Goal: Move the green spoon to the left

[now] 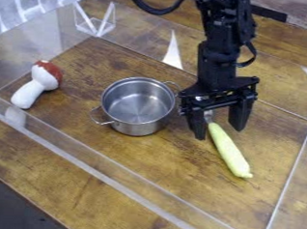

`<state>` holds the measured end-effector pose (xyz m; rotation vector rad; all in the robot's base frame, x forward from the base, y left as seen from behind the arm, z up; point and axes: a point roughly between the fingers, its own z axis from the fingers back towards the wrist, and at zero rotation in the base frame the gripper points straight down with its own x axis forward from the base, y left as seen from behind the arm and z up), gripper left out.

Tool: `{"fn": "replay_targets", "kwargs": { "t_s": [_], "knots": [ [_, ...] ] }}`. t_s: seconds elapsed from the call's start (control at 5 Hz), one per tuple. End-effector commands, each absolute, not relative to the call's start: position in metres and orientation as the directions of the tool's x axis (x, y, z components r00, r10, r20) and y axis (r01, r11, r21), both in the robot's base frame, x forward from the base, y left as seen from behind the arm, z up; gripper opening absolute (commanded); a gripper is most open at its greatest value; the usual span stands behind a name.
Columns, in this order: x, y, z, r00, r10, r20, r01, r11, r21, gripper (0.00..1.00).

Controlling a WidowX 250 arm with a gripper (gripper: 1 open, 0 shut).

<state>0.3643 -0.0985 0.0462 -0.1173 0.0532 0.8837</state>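
Observation:
The thick handle [232,156] lies flat and extends beyond my gripper's fingers. The green spoon [221,138] will stay sideways with its handle sticking out when I pick it up.
The green spoon [231,151] lies on the wooden table at the right, its thick yellow-green handle running diagonally toward the front right; a bit of its silver bowl shows between the gripper's fingers. My gripper [221,122] hangs straight down over the spoon's upper end, open, its two black fingers [197,126] spread wide on either side of that end. Nothing is held between them.
A round steel pot [136,105] with small side handles stands just left of the gripper. A red-capped white mushroom toy [36,83] lies at the far left. Clear plastic walls [126,188] fence the table along the front, left and back.

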Motion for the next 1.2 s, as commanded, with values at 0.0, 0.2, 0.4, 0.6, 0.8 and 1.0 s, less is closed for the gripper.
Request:
{"fn": "replay_targets", "kwargs": {
  "t_s": [0.0,0.2,0.4,0.6,0.8,1.0],
  "knots": [
    [0.375,-0.123,0.065,0.616,0.784,-0.073,-0.786,0.607,-0.116,1.00],
    [0.382,-0.115,0.060,0.585,0.808,-0.071,-0.810,0.578,-0.098,1.00],
    [0.388,-0.106,0.058,0.565,0.822,-0.070,-0.825,0.560,-0.081,1.00],
    [0.394,-0.096,0.058,0.538,0.840,-0.073,-0.843,0.534,-0.067,1.00],
    [0.388,-0.088,0.050,0.504,0.861,-0.073,-0.864,0.502,-0.048,1.00],
    [0.381,-0.083,0.047,0.473,0.877,-0.082,-0.881,0.473,-0.027,1.00]
  ]
}}
